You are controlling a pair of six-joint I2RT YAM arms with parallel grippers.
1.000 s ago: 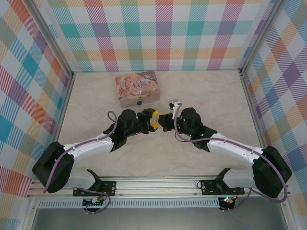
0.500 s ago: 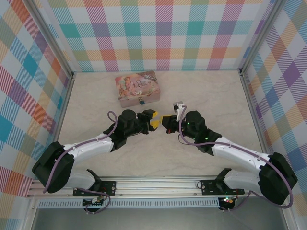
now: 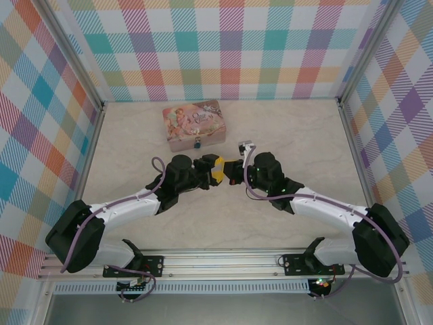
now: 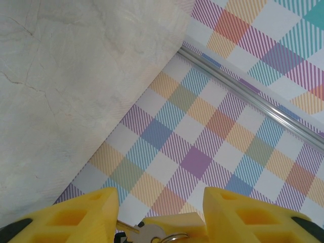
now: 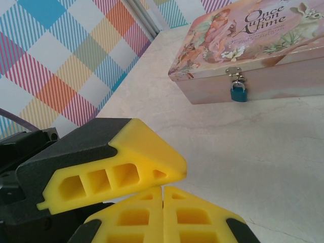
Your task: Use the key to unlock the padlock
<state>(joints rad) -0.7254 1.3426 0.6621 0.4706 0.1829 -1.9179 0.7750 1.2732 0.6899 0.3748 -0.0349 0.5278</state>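
Next, my left gripper takes the key point(image 4: 151, 233) and turns it before handing it to my right gripper, because the key lies crosswise point(image 4: 132, 228) at the end of my right gripper.
The tiny teal padlock point(image 5: 238, 93) hangs on the hasp at the front of the pink illustrated tin point(image 5: 243, 40), also visible from above as the padlock point(image 3: 196, 143). My two grippers meet at mid-table. The left gripper point(image 3: 218, 169) is open; in its wrist view its yellow fingers point(image 4: 76, 217) stand wide apart. Between them sits the right gripper's yellow tip, with the small key point(image 4: 148, 232) and its ring at it. My right gripper point(image 5: 162, 195) is shut, fingers pressed together, with the left gripper's finger point(image 5: 111, 167) lying just above them. The key is hidden in the right wrist view.
The tin point(image 3: 193, 125) stands at the back centre, a short way beyond both grippers. Checked walls enclose the marble-look table point(image 3: 298, 135) on three sides. Both arms stretch in from the near corners.
Half a second ago the right gripper had drawn back to the right, away from the left one. It is back in between the left gripper's fingers. The left arm has hardly moved.
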